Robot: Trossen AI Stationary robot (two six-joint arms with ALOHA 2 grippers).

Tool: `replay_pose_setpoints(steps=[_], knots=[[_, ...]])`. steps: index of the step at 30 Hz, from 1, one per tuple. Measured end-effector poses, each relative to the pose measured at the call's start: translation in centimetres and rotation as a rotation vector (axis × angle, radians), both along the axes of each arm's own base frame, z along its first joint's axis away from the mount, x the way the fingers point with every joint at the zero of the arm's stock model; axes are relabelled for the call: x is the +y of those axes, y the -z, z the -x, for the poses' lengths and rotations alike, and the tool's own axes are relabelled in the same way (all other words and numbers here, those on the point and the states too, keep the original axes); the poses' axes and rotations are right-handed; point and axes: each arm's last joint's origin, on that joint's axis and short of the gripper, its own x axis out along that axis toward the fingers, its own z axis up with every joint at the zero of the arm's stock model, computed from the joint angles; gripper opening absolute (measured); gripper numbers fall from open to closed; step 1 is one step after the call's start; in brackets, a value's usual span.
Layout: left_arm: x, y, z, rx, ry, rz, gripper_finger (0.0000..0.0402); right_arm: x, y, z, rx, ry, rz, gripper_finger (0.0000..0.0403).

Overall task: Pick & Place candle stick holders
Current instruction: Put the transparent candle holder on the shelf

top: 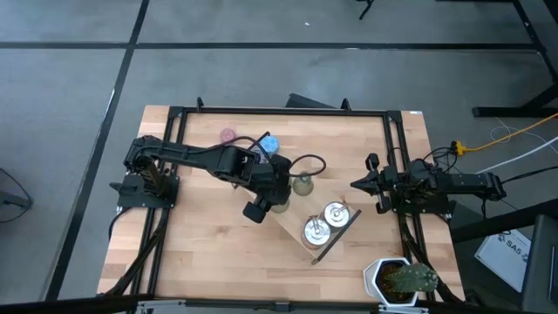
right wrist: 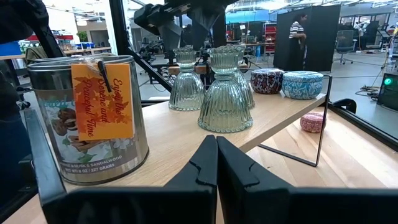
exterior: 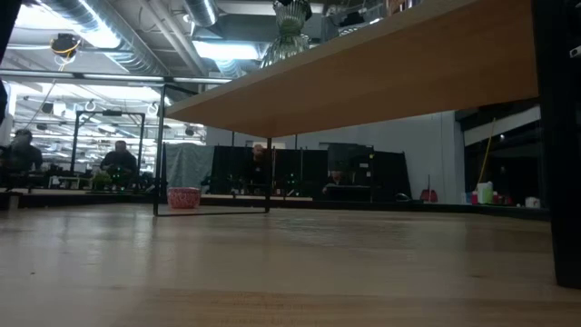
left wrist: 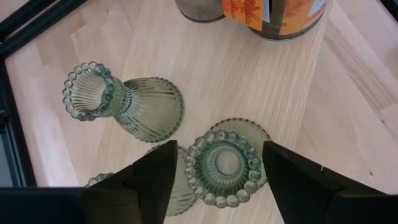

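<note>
The nearest green holder (left wrist: 224,167) is close to the shelf's edge, so the robot's left gripper should move up clear, close and gently push the holder's edge-facing side farther in.
Three olive-green bell-shaped candle stick holders stand upright on a raised wooden tray (top: 301,235). My left gripper (left wrist: 221,152) is open and points steeply down, one finger on either side of the nearest green holder (left wrist: 225,167), with a small gap at each side. A second green holder (left wrist: 127,106) stands beside it and a third (left wrist: 177,196) is half hidden behind a finger. Two shiny silver holders (top: 336,212) (top: 316,231) sit on the tray's near part. The purple holder (right wrist: 267,81) and blue holder (right wrist: 303,84) stand at its far end. The pink holder (top: 228,136) rests on the table. My right gripper (top: 357,184) waits shut at the right.
The tray stands on thin dark wire legs (right wrist: 320,124), slanting across the table's middle. A potted green plant in a white pot (top: 401,279) sits at the near right corner. A black frame (top: 279,111) runs around the table. People show in the room beyond.
</note>
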Motion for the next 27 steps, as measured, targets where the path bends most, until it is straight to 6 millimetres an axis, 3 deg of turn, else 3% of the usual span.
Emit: replay_pose_setpoints(steps=[9,14,19,27], knots=[[0.0,-0.2,0.1,0.004,-0.002,0.001,0.0269,0.0,0.0,0.0,0.000,0.000,0.000,0.0001],[0.1,-2.7,0.6,-0.041,-0.006,-0.002,0.0274,0.0,0.0,0.0,0.000,0.000,0.000,0.0001],[0.2,-4.9,1.5,-0.060,0.000,0.009,0.0266,0.0,0.0,0.0,0.000,0.000,0.000,0.0001],[0.3,-4.7,2.5,0.030,0.000,0.017,0.0210,0.0,0.0,0.0,0.000,0.000,0.000,0.0001]])
